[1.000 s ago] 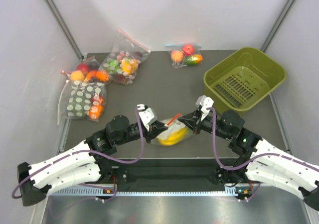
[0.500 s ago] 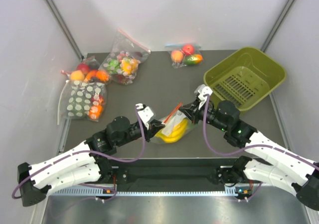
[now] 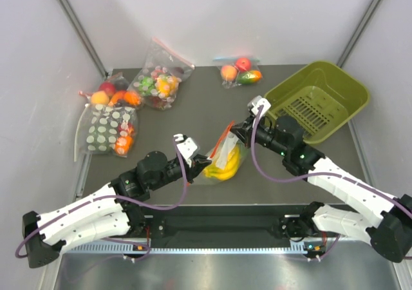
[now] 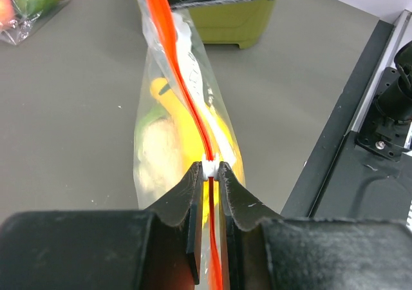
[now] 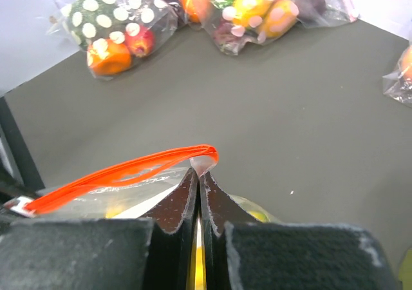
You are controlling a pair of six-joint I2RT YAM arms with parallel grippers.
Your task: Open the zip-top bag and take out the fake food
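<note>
The robot's left gripper is holding the slider [image 4: 210,168], and there is still strip past it. The right gripper should keep pulling the bag's corner [image 5: 203,164] away until the slider gets to the end of the strip.
The zip-top bag [image 3: 221,156] hangs stretched between both grippers just above the table's near middle. Its red-orange zip strip [image 4: 172,71] runs from one gripper to the other. My left gripper [image 4: 212,168] is shut on the strip's white slider [image 4: 212,169], partway along the strip [image 3: 201,163]. The right gripper [image 5: 199,171] is shut on the bag's corner, right under the far end of the strip [image 5: 129,167], and holds it raised [image 3: 237,130]. Through the plastic I see yellow bananas [image 4: 193,125] and a pale green-white leafy head [image 4: 153,154].
An olive-green basket [image 3: 335,84] stands at the back right. A small bag of fruit [image 3: 240,72] lies at the back middle. A bag of multicoloured pieces [image 3: 158,78] and a white-dotted bag [image 3: 109,130] lie at the back left.
The right gripper has moved back with the bag's corner, turning the bag and stretching the zip strip. The left gripper has kept its place on the slider.
</note>
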